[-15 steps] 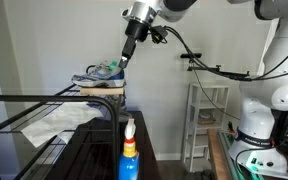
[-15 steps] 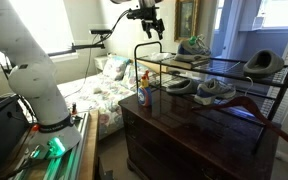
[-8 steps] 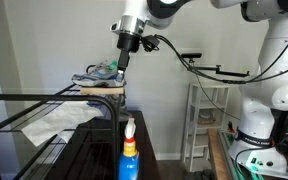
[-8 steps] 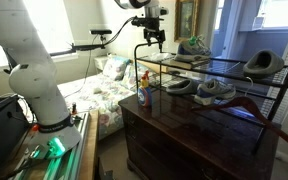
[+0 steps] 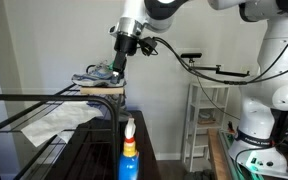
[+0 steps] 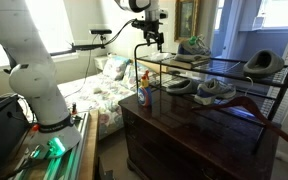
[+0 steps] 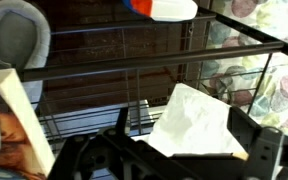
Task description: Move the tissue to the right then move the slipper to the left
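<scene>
The tissue (image 5: pixel 62 120) lies uncovered under my open fingers, away from the slipper's book. I should move my gripper down next until its fingers can pinch the white sheet (image 7: pixel 194 125).
The tissue (image 5: pixel 59 122), a large white sheet, lies on the wire shelf of the black rack (image 5: pixel 44 98). In the wrist view the tissue (image 7: pixel 194 115) shows below and between the spread fingers. The slipper (image 5: pixel 99 73), a grey and blue laced shoe, sits on a flat book at the rack's top level and is also seen as the slipper (image 6: pixel 194 46). My gripper (image 5: pixel 120 64) hangs open in the air beside the slipper and above the rack. The gripper (image 6: pixel 155 40) holds nothing, and the gripper (image 7: pixel 180 128) looks down on the tissue.
A blue spray bottle with a white top (image 5: pixel 129 150) stands by the rack's near corner. Another laced shoe and grey soft slippers rest on the rack. A dark wooden dresser (image 6: pixel 184 135) carries the rack. A white shelf unit (image 5: pixel 206 120) stands behind.
The gripper has come down and shifted a little toward the rack, still open. The tissue and the slipper have not moved.
</scene>
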You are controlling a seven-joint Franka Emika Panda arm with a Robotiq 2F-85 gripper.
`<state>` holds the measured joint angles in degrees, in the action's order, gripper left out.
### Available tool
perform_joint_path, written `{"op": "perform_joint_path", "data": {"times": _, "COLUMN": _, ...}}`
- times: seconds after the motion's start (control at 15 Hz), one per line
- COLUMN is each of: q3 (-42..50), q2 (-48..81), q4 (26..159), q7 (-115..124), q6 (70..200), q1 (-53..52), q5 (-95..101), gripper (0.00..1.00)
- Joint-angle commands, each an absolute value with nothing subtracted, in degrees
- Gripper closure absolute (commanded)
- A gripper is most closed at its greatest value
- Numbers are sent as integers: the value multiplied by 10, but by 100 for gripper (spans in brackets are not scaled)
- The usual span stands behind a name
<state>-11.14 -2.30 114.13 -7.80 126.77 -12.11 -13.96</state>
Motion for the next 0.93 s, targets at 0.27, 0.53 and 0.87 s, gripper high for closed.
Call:
{"op": "perform_joint_path", "data": {"times": 0.27, "q3": -130, "q2": 25, "q4": 1146, "q7": -110, "q6": 1331, "q1": -130, "q5": -252, "gripper": 0}}
{"op": "perform_joint_path", "data": {"times": 0.53, "q3": -132, "q2": 48, "q4": 1139, "q7": -104, "q6": 1341, "q1": -128, "q5": -240, "gripper": 0}}
{"op": "perform_joint_path", "data": {"times": 0.87, "q3": -136, "q2": 80, "q4": 1127, "q7": -114, "q6": 1375, "q1": -128, "q5": -233, "gripper": 0}}
